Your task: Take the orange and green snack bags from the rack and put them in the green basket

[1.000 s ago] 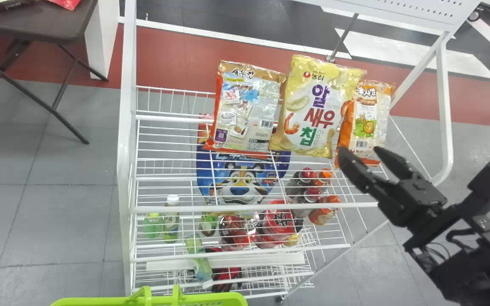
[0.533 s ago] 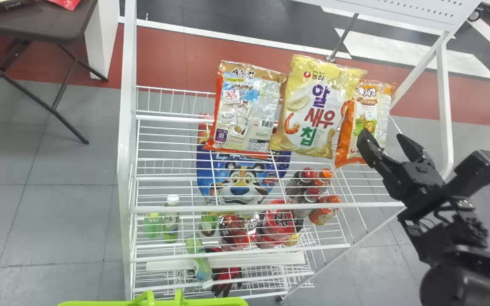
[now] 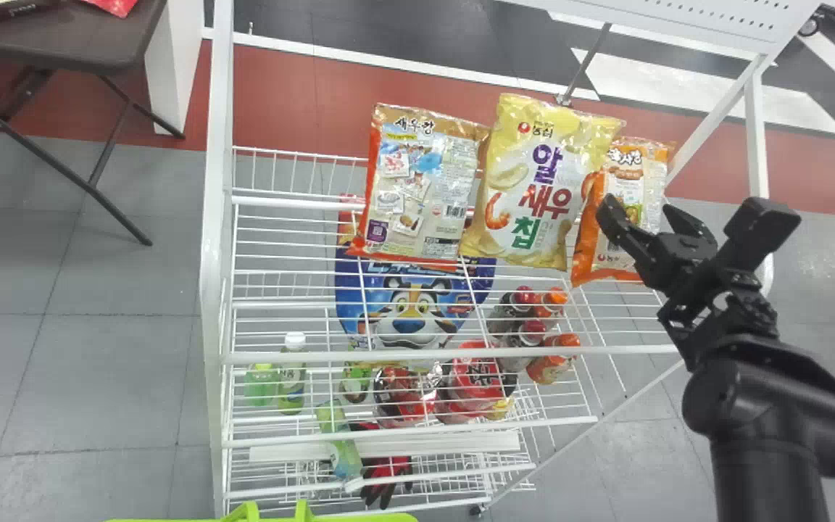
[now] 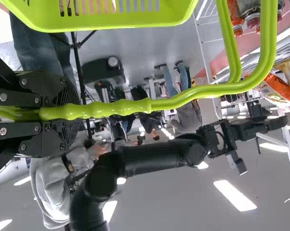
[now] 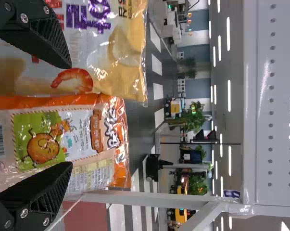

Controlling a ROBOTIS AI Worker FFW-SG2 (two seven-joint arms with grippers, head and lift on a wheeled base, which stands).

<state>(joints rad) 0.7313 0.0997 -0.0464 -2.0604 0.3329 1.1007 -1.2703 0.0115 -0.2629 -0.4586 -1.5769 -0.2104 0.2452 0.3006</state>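
My gripper will make the orange snack bag buckle inward at its middle when it pinches and lifts the bag, because crinkled, glossy film shows along the bag's top edge.
In the head view my right gripper stands open in front of the orange snack bag at the rack's right end. The right wrist view has the orange bag lying between the spread fingers of my right gripper, not gripped; its front has a green picture panel. The green basket shows its rim at the head view's bottom edge. In the left wrist view my left gripper is shut on the handle of the green basket, holding it.
A yellow chip bag stands directly left of the orange bag, and a red-edged bag left of that. Lower shelves of the white rack hold bottles and packs. A white side post rises at the right.
My right gripper first moved right and up, then slightly left and further up, over the orange bag's lower part. The basket rim has sunk slightly in the head view.
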